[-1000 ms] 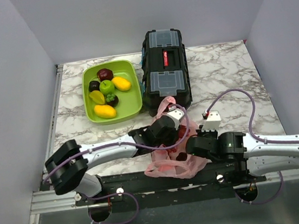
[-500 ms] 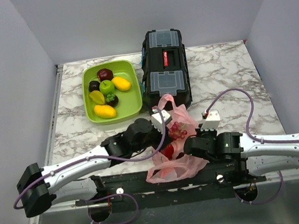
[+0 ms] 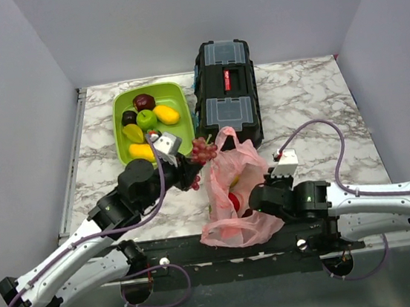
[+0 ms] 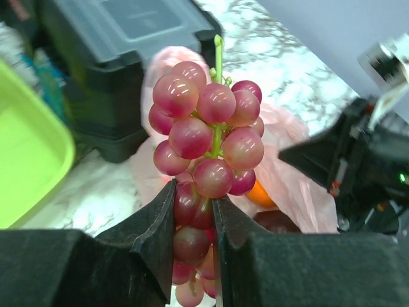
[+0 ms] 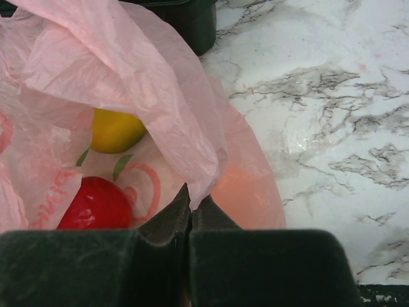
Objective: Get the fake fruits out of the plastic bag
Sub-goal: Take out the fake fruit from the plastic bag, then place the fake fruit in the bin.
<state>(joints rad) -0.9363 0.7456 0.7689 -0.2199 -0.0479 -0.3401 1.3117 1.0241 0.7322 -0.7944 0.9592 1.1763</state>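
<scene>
The grape bunch (image 3: 204, 150) is clear of the pink plastic bag. My left gripper should go next to the open bottom of the lime-green tray (image 3: 182, 131) and let go there.
My left gripper (image 3: 192, 168) is shut on the dark red grape bunch (image 3: 203, 151) and holds it in the air left of the pink plastic bag (image 3: 234, 195). In the left wrist view the grapes (image 4: 208, 137) stand up between the fingers (image 4: 153, 236), with an orange (image 4: 261, 194) showing in the bag (image 4: 291, 173) behind. My right gripper (image 3: 257, 198) is shut on the bag's edge (image 5: 204, 173). Through the bag I see a red apple (image 5: 96, 203) and a yellow-green fruit (image 5: 115, 130).
A lime-green tray (image 3: 127, 157) with several other fruits sits at the back left. A black toolbox (image 3: 226, 95) stands behind the bag. Marble table (image 3: 311, 103) to the right of the toolbox.
My left gripper pulled the grape bunch up out of the bag and swung left and back toward the tray. The right gripper stayed clamped on the bag.
</scene>
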